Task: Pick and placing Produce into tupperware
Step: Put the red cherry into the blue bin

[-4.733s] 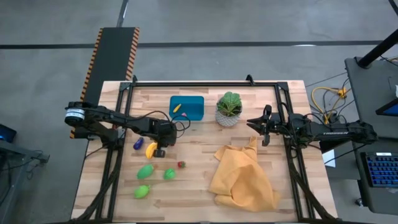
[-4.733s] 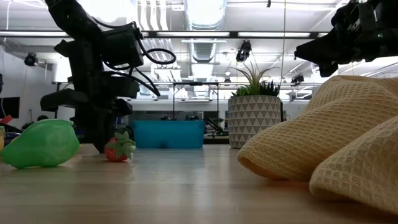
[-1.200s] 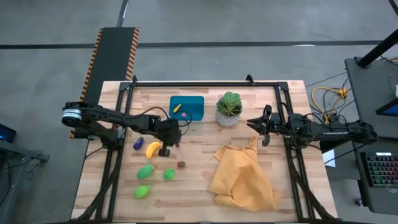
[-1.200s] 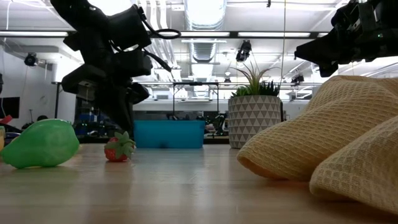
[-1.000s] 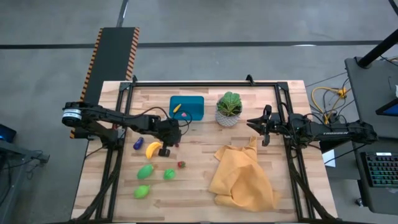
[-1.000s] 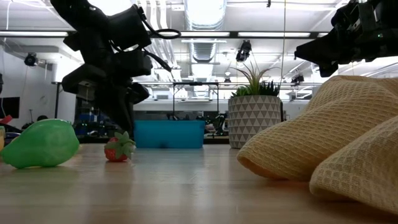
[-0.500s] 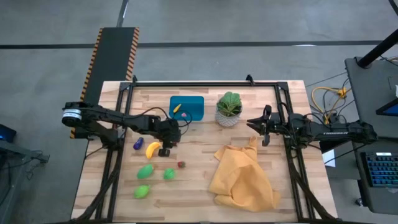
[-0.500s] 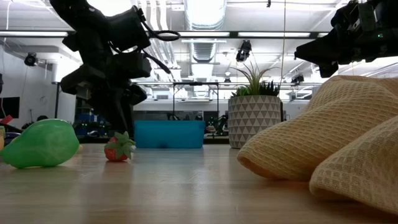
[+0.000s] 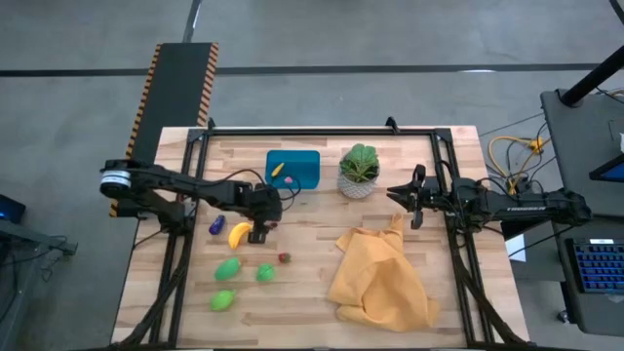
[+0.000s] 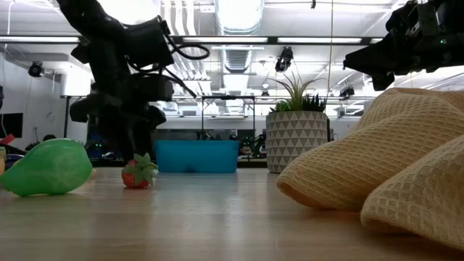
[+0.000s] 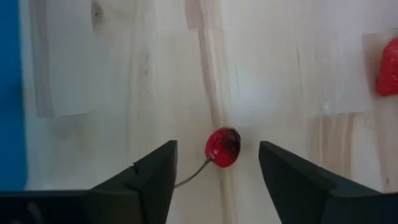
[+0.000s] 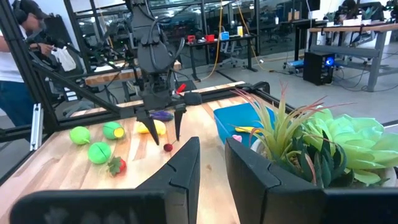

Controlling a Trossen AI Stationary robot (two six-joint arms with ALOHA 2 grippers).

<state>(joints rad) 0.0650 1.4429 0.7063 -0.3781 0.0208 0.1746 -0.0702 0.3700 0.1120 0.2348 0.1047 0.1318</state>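
The cherry (image 12: 168,147) is under the ends of my left gripper's fingers. I should bring the open fingers down around the cherry's sides (image 11: 222,148) first, and then close them.
My left gripper (image 11: 217,163) stands open just above the table, one finger on each side of a tiny red cherry (image 11: 222,148) that lies on the wood; the fingers do not touch it. The cherry (image 12: 168,147) lies a little nearer than the teal tupperware (image 9: 302,166), which holds a small yellow piece (image 9: 278,170). A banana (image 9: 237,234) and a purple piece (image 9: 215,225) lie left of the gripper. A strawberry (image 9: 284,257) and three green pieces (image 9: 228,267) lie nearer. My right gripper (image 9: 413,209) waits near the plant, fingers narrowly apart and holding nothing.
A potted plant (image 9: 359,172) stands right of the tupperware. A crumpled yellow cloth (image 9: 380,278) covers the near right of the table. A dark frame rail (image 9: 322,131) runs along the far edge. A person (image 12: 15,68) stands beyond the table's left side.
My left gripper has shifted slightly toward the table's left edge, come down a little and turned from tilted to nearly upright. In the low view its fingers stand wider apart than a second ago. The produce on the table has not moved.
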